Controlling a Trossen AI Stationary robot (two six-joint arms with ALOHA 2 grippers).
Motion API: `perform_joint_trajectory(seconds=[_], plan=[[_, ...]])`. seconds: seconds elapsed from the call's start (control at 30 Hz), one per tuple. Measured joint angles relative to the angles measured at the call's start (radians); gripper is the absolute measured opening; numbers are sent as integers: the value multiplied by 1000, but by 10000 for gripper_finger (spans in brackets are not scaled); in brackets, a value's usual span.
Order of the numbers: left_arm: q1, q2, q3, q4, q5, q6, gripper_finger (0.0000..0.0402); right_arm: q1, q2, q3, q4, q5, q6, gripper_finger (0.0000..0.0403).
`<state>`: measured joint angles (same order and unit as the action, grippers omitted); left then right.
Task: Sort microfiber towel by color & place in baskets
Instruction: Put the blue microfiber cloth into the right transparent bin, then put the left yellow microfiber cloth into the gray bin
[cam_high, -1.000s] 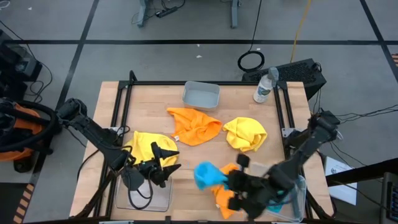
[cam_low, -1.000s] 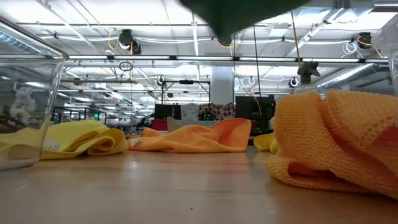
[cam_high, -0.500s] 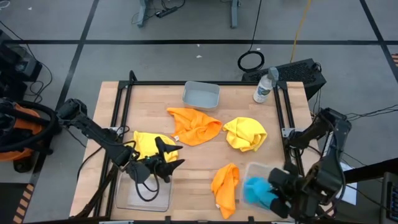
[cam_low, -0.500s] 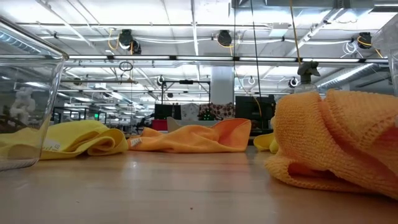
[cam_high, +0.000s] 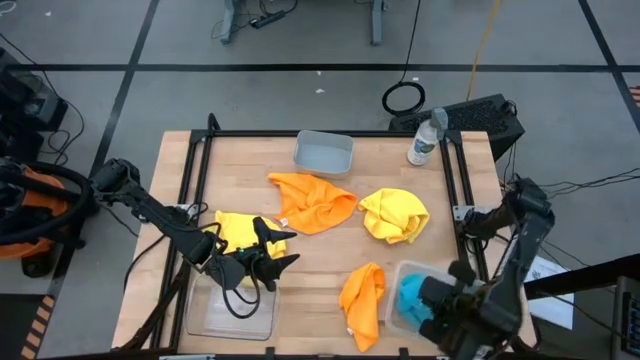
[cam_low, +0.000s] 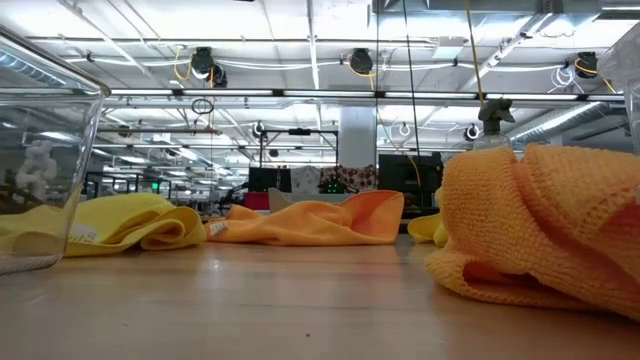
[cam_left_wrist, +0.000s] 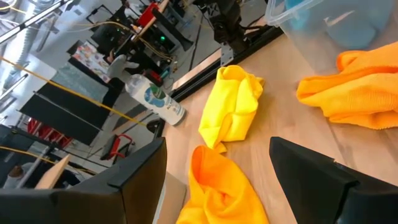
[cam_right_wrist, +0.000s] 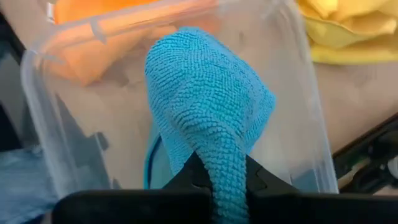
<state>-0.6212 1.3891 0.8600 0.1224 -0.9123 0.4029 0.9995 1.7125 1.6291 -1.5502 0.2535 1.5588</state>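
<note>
I should let go of the blue towel (cam_high: 411, 301) with my right gripper, then close its fingers and push the cloth (cam_right_wrist: 205, 93) down flat, because the towel hangs bunched up inside the clear basket.
My right gripper (cam_high: 432, 302) is shut on a bright blue towel (cam_right_wrist: 205, 112) and points down over the clear basket (cam_high: 470, 285) at the table's near right. An orange towel (cam_high: 363, 300) lies on the table just left of that basket. Further orange (cam_high: 315, 200) and yellow (cam_high: 395, 215) towels lie mid-table. My left gripper (cam_high: 272, 258) hovers open at the near left, beside a yellow towel (cam_high: 235, 232), holding nothing. A second clear basket (cam_high: 235, 312) stands below it, and a small grey basket (cam_high: 323, 152) stands at the far edge. My right gripper pinches a bunched strip of the blue towel (cam_right_wrist: 225, 167) between its two fingers, coming from above and pointing down. The rest of the cloth hangs slack below the fingers, inside the basket's walls (cam_right_wrist: 298, 81). Whether its lower end rests on the basket's bottom, I cannot tell.
A clear spray bottle (cam_high: 424, 141) stands at the far right corner. Black frame rails (cam_high: 455, 180) run along the table's sides. In the low view the near orange towel (cam_low: 540, 230) fills the right, with bare wood (cam_low: 250, 300) in front.
My right gripper has carried the blue towel from above the near orange towel toward the table's right edge. It now stands over the clear basket and has tipped to point down, so the towel hangs into the basket. My left gripper has edged slightly toward the right.
</note>
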Motion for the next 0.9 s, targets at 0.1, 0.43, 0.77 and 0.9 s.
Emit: perform_joint_trajectory(seconds=[0.1,0.43,0.77,0.9], plan=[[0,0,0,0,0,-5,288,-31,42,0,4,-30,-83,6],[0,0,0,0,1,-5,288,-96,129,0,7,-42,-221,27],[0,0,0,1,19,-5,288,-98,93,0,47,-117,-147,119],[1,0,0,5,49,-5,288,-93,59,1,58,-172,-112,167]])
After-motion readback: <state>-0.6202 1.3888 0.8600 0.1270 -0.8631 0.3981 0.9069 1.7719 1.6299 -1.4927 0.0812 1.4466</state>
